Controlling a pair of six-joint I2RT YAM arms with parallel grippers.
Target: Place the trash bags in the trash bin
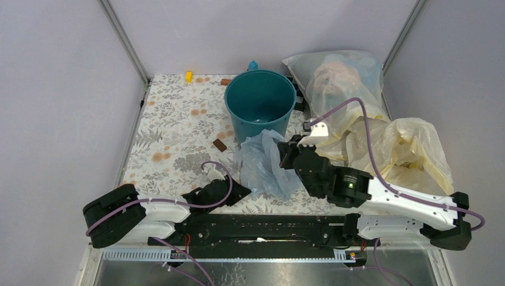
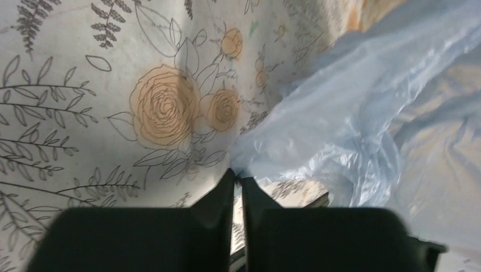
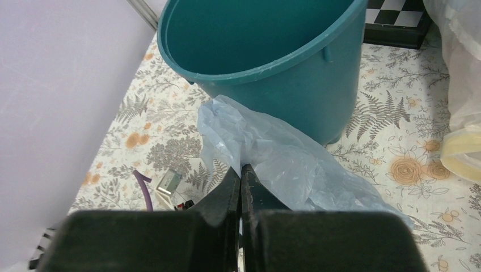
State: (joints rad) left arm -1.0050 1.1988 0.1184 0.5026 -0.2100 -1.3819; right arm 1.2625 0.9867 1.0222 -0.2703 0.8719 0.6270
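The trash bag is crumpled and flat in front of the bin, so next my left gripper lifts its corner as my right gripper spreads the bag's near side.
The trash bin is a round teal bucket standing upright and open at the back middle of the floral table; it fills the top of the right wrist view. The trash bag, thin crinkly light-blue plastic, lies crumpled on the table just in front of the bin. My right gripper is shut on the bag's upper right edge, its jaws pressed together. My left gripper sits low at the bag's near left corner, its jaws pinched on that corner.
A large stuffed whitish bag and a bulky pale-yellow bag fill the right side. A small brown block lies left of the bag. Small yellow and brown pieces sit at the back edge. A checkered box stands to the right of the bin.
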